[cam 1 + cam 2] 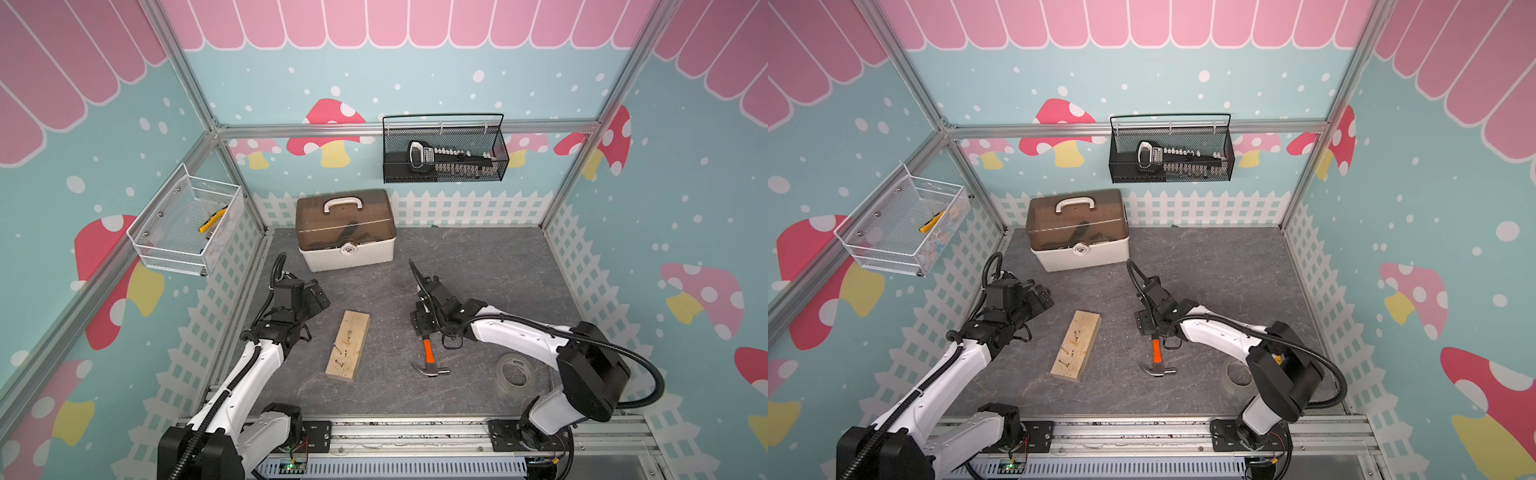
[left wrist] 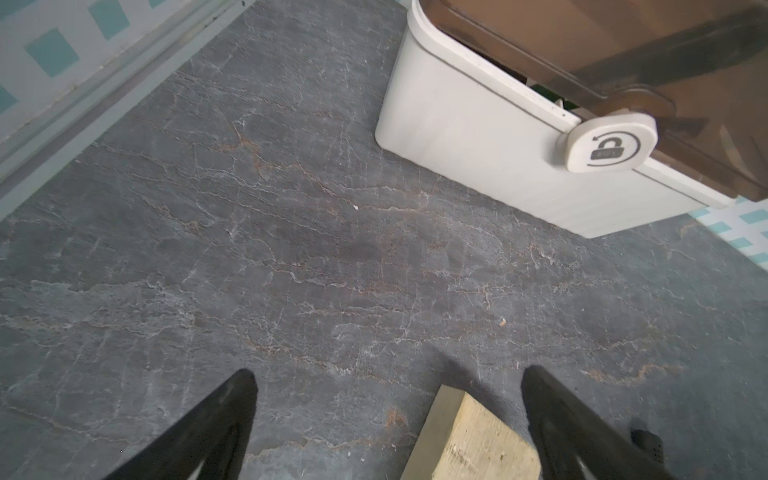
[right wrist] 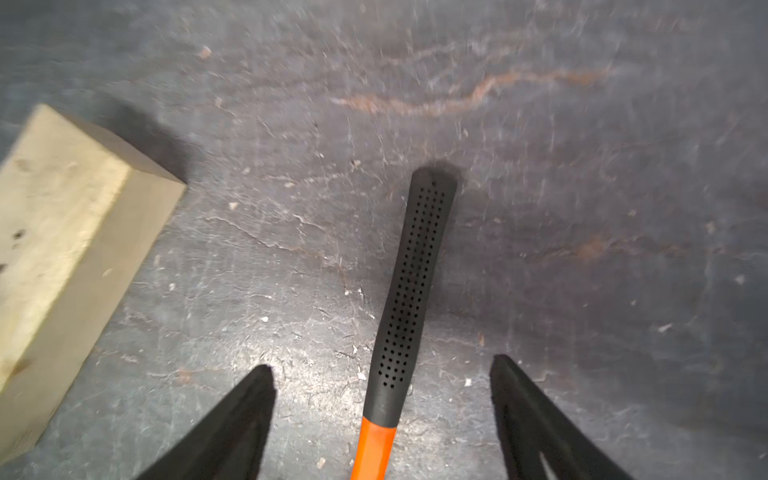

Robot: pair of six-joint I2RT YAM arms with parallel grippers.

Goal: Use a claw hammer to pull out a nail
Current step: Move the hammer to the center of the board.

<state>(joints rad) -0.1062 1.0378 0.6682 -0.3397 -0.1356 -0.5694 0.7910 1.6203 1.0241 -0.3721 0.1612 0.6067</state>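
My right gripper should move the claw hammer (image 1: 429,352) aside by its black grip (image 3: 406,300) before turning the wood block, because the claw hammer lies close beside it.
The claw hammer (image 1: 429,353) lies flat on the grey table, its silver head towards the front edge and its orange shaft running back under my right gripper (image 1: 422,328). In the right wrist view the gripper (image 3: 382,365) is open, one finger on each side of the dotted black grip (image 3: 415,270), with a gap on both sides. A pale wood block (image 1: 348,345) lies left of the hammer with several nails (image 1: 340,351) standing in its top. My left gripper (image 1: 318,297) hangs open above the table behind the block's far end (image 2: 473,440), holding nothing.
A white toolbox (image 1: 345,232) with a brown lid stands at the back. A roll of clear tape (image 1: 515,374) lies right of the hammer head. A black mesh basket (image 1: 444,151) and a white wire basket (image 1: 187,224) hang on the walls.
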